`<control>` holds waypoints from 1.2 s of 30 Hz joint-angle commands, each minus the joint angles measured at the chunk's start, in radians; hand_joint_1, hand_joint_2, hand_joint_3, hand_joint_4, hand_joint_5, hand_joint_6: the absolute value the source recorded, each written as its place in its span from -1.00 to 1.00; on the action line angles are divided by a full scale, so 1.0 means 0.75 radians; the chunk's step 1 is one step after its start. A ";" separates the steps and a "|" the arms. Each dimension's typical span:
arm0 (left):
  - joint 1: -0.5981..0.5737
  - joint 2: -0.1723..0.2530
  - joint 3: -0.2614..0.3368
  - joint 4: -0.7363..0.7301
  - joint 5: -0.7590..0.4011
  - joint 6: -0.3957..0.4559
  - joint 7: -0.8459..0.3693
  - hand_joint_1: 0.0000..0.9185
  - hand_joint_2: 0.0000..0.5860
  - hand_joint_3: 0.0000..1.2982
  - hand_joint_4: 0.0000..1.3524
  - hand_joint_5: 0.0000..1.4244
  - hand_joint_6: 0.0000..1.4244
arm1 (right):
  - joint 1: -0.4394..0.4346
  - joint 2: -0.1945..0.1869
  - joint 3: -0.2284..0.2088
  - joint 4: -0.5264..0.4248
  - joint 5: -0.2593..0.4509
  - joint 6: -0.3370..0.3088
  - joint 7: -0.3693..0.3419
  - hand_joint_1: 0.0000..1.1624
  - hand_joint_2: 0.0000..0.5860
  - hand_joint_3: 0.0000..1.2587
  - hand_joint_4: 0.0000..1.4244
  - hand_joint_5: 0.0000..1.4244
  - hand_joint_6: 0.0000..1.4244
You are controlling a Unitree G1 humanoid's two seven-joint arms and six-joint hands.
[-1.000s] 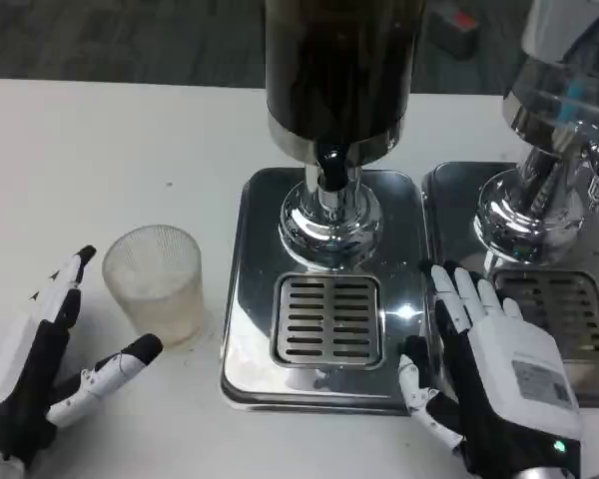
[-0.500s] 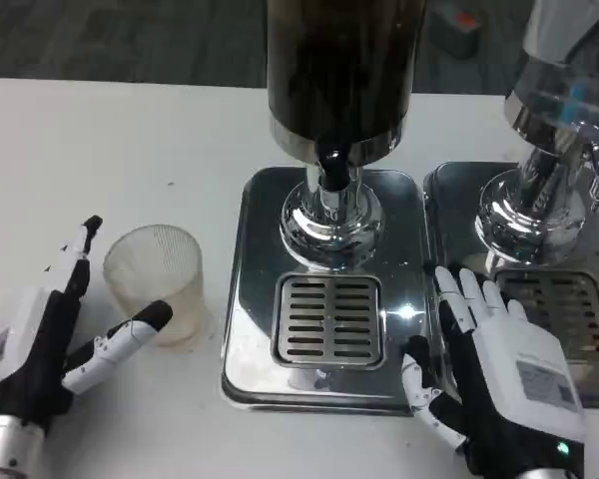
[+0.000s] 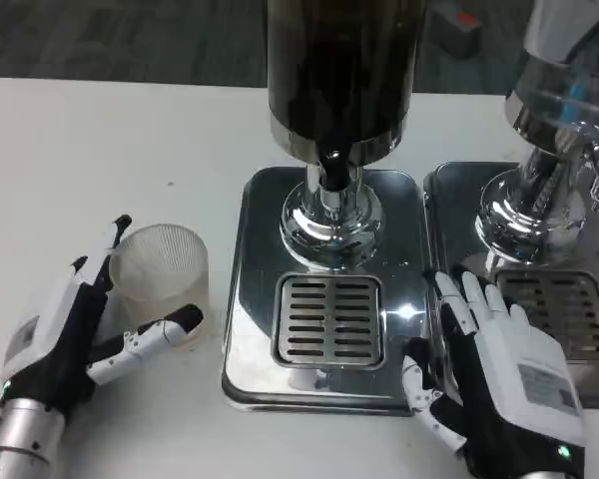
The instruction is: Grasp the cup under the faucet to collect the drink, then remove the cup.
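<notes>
My left gripper is about to move the clear cup over to the slotted grille (image 3: pixel 329 320). It's too early to push the black faucet (image 3: pixel 334 168), because the cup is still beside the tray and a dark stream would miss it.
A clear ribbed plastic cup (image 3: pixel 161 277) stands upright and empty on the white table, left of the steel drip tray (image 3: pixel 250 299). The black faucet (image 3: pixel 330 166) hangs under the dark drink tank (image 3: pixel 341 70), above the slotted grille (image 3: pixel 329 319). My left hand (image 3: pixel 68 334) is open around the cup: fingers (image 3: pixel 108 249) lie along its left side and the thumb (image 3: pixel 160 333) reaches across its front base. Contact with the cup is unclear. My right hand (image 3: pixel 504 374) rests open with its fingers spread at the tray's right edge.
A second steel dispenser (image 3: pixel 549 150) with its own drip tray (image 3: pixel 569 319) stands close on the right, just beyond my right hand. Bare white table (image 3: pixel 100 150) stretches behind and left of the cup.
My left hand has moved forward and right, from beside the cup to bracketing it with fingers and thumb. The cup and my right hand have stayed in place.
</notes>
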 commanded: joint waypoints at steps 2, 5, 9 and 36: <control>-0.038 -0.033 -0.009 0.072 -0.020 -0.027 0.002 -0.64 -0.96 -1.00 -1.00 -0.81 -0.90 | 0.006 0.004 0.004 -0.026 -0.007 0.013 0.017 -0.35 0.85 -0.85 -1.00 -1.00 -1.00; -0.050 -0.048 -0.006 0.104 -0.032 -0.043 0.004 -0.59 -0.94 -1.00 -1.00 -0.74 -0.85 | 0.007 0.007 0.003 -0.028 -0.007 0.018 0.018 -0.35 0.84 -0.85 -1.00 -1.00 -1.00; -0.071 -0.062 -0.014 0.139 -0.041 -0.052 0.000 -0.51 -0.90 -1.00 -1.00 -0.65 -0.76 | 0.010 0.008 0.001 -0.033 -0.010 0.023 0.019 -0.35 0.84 -0.84 -1.00 -1.00 -1.00; -0.095 -0.058 -0.026 0.183 -0.038 -0.121 0.101 -0.24 -0.66 -0.39 -0.26 0.07 -0.05 | 0.012 0.024 -0.005 -0.028 0.008 0.028 0.015 -0.32 0.81 -0.82 -1.00 -1.00 -1.00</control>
